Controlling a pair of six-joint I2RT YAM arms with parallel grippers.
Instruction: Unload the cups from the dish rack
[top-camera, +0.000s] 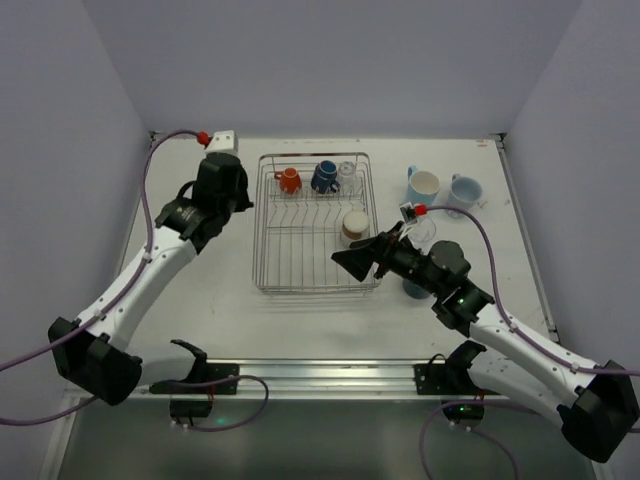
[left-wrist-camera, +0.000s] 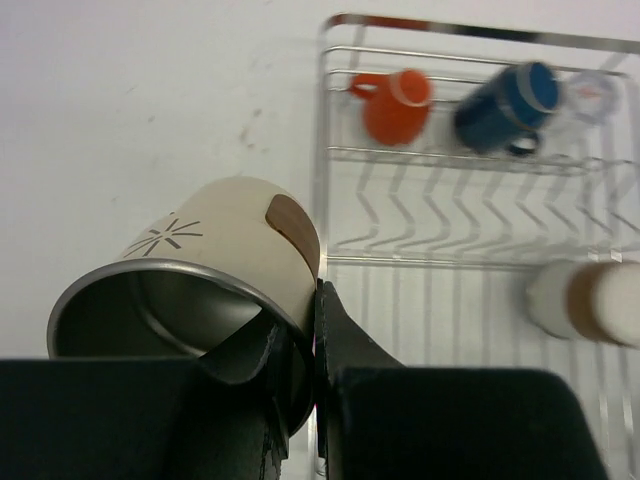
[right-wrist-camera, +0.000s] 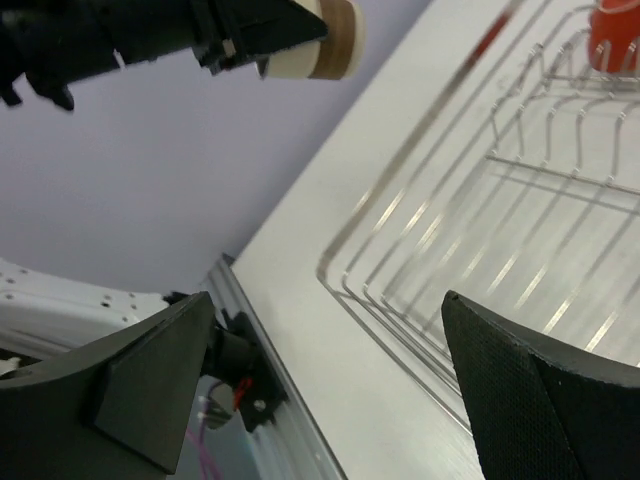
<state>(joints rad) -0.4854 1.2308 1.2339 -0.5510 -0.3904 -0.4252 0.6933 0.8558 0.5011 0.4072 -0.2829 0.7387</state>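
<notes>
I go on lowering the cream-and-brown tumbler with my left gripper until it stands on open tabletop (top-camera: 222, 250), because its base (left-wrist-camera: 248, 190) points down and is clear of the dish rack.
My left gripper (left-wrist-camera: 300, 320) is shut on the rim of a cream-and-brown tumbler (left-wrist-camera: 220, 260), one finger inside and one outside, held above the table left of the dish rack (left-wrist-camera: 440, 200). In the top view the left gripper (top-camera: 225, 185) hides that tumbler. The rack (top-camera: 300, 270) holds an orange mug (top-camera: 289, 180), a dark blue mug (top-camera: 324, 177), a clear glass (top-camera: 347, 175) and a second cream-and-brown tumbler (top-camera: 354, 225). My right gripper (top-camera: 355, 260) is open and empty over the rack's near right corner (right-wrist-camera: 400, 300). The held tumbler also shows in the right wrist view (right-wrist-camera: 325, 40).
Two light blue mugs (top-camera: 423, 185) (top-camera: 465, 190) and a clear glass (top-camera: 424, 235) stand on the table right of the rack. A dark blue mug (top-camera: 413, 290) sits partly hidden under the right arm. Walls enclose the table on three sides.
</notes>
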